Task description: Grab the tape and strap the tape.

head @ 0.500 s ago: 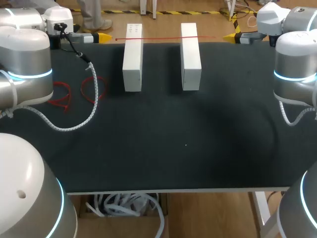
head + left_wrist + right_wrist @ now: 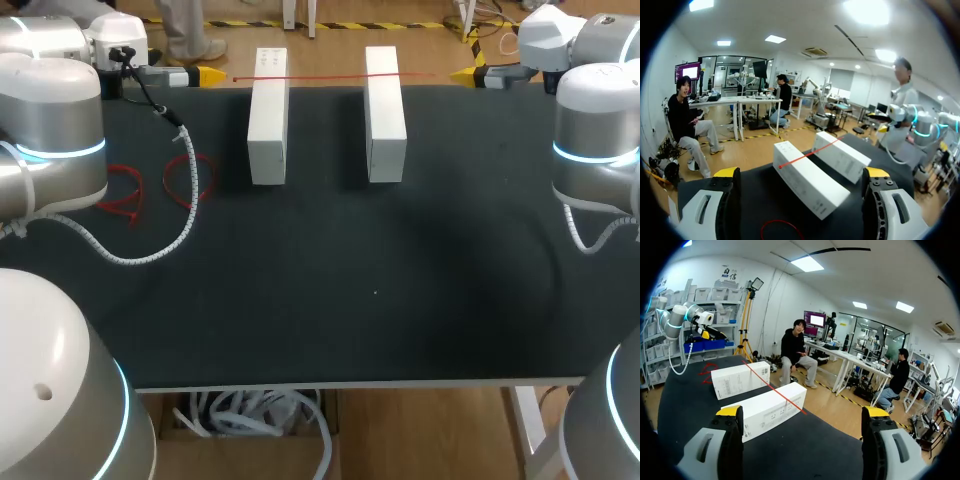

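My gripper will lift the end of the tape [image 2: 243,79], and the tape will stay stretched out in a gentle bow, because it runs straight across the gap [image 2: 327,77] between the boxes.
A thin red tape strap [image 2: 330,76] lies straight across the far ends of two white boxes [image 2: 267,115] [image 2: 384,112] standing side by side on the black table. The same strap [image 2: 807,153] shows ahead of my left gripper, and the strap [image 2: 772,386] crosses both boxes ahead of my right gripper. My left gripper [image 2: 200,75] hovers at the far left edge, open and empty, pointing toward the boxes. At the far right edge my right gripper [image 2: 470,75] is open too, nothing between its fingers. Red strap loops [image 2: 185,180] lie at the left.
A white spiral cable [image 2: 150,250] from my left arm sags onto the table near more red loops [image 2: 122,195]. The black mat [image 2: 380,290] stretches to the front edge. Another red loop [image 2: 780,229] lies just ahead of my left gripper.
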`<act>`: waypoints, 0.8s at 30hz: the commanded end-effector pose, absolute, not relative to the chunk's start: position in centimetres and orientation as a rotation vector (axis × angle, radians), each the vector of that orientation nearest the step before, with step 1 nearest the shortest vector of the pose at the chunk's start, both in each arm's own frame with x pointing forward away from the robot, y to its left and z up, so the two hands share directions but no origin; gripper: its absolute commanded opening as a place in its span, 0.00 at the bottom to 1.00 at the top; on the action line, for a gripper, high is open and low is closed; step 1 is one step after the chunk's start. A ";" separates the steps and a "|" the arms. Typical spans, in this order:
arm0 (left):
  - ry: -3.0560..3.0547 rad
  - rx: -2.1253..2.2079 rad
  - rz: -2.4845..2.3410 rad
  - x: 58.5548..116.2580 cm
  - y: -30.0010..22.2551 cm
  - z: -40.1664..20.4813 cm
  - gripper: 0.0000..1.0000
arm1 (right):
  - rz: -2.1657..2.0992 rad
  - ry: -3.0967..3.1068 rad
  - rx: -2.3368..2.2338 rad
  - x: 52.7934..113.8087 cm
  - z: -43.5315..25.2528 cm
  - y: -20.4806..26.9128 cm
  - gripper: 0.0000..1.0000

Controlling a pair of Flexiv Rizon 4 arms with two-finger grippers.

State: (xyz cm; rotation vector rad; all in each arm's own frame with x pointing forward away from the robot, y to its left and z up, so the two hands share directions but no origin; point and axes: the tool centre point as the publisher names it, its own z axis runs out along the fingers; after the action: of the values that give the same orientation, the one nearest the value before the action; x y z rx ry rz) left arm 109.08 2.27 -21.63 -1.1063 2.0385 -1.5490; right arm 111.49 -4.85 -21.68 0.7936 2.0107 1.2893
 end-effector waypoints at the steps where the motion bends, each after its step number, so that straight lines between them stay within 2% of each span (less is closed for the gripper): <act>1: 2.032 -1.104 -1.552 109.1 2.2 -21.8 1.00 | 1.289 2.011 0.794 111.5 -21.7 -4.9 1.00; 10: 2.094 -1.023 -1.585 109.0 2.6 -22.4 1.00 | 1.289 2.011 0.794 111.5 -21.7 -4.9 1.00; 17: 2.112 -0.752 -1.850 110.4 3.2 -24.0 1.00 | 1.289 2.011 0.794 111.5 -21.7 -4.9 1.00; 24: 2.226 -0.495 -1.839 113.1 2.7 -25.1 1.00 | 1.289 2.011 0.794 111.5 -21.7 -4.9 1.00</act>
State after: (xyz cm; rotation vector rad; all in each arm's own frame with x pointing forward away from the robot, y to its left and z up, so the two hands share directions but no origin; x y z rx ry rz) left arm 110.89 2.88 -24.19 -0.6280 2.1370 -1.7553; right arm 111.49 -4.85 -21.68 0.7936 2.0107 1.2893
